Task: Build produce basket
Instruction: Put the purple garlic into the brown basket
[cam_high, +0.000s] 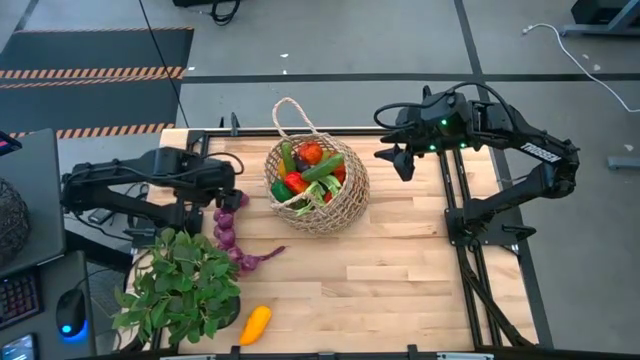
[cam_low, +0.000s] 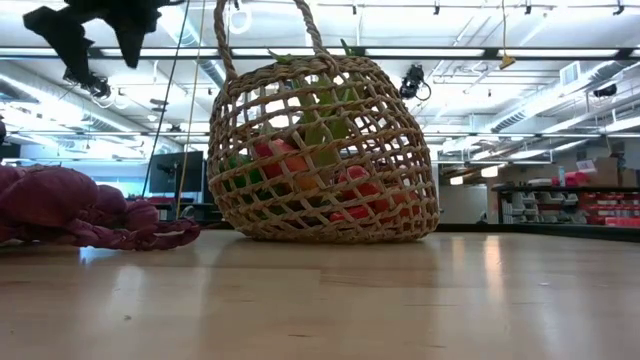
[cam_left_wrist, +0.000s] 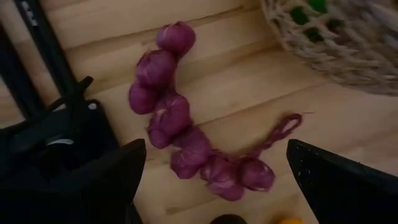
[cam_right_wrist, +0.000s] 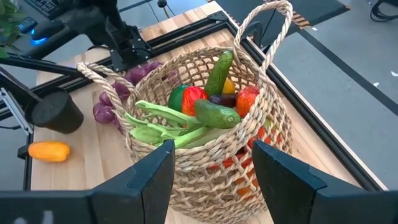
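Observation:
I continue to lower, as the purple string's middle bulbs (cam_left_wrist: 177, 127) lie clear of the basket within my left gripper's open fingers, until they straddle a bulb (cam_left_wrist: 169, 118), then close.
The tan straw basket (cam_high: 317, 186) (cam_low: 325, 150) stands on its base in the table's middle, its two loop handles up. It holds cucumbers (cam_right_wrist: 217, 93), a leek (cam_right_wrist: 165, 121), red peppers and other produce. The purple string (cam_high: 232, 236) (cam_left_wrist: 186, 134) lies on the table left of the basket. A yellow squash (cam_high: 256, 323) (cam_right_wrist: 48, 151) lies near the front edge. My left gripper (cam_high: 232, 196) (cam_left_wrist: 216, 152) hovers open above the purple string, touching nothing. My right gripper (cam_high: 401, 160) (cam_right_wrist: 214, 155) is open in the air, right of the basket.
A leafy potted plant (cam_high: 180, 285) stands at the table's near left corner, close to the purple string and the squash. A dark mesh ball (cam_high: 10, 215) sits off the table to the left. Bare wood (cam_high: 400, 290) lies in front of and to the right of the basket.

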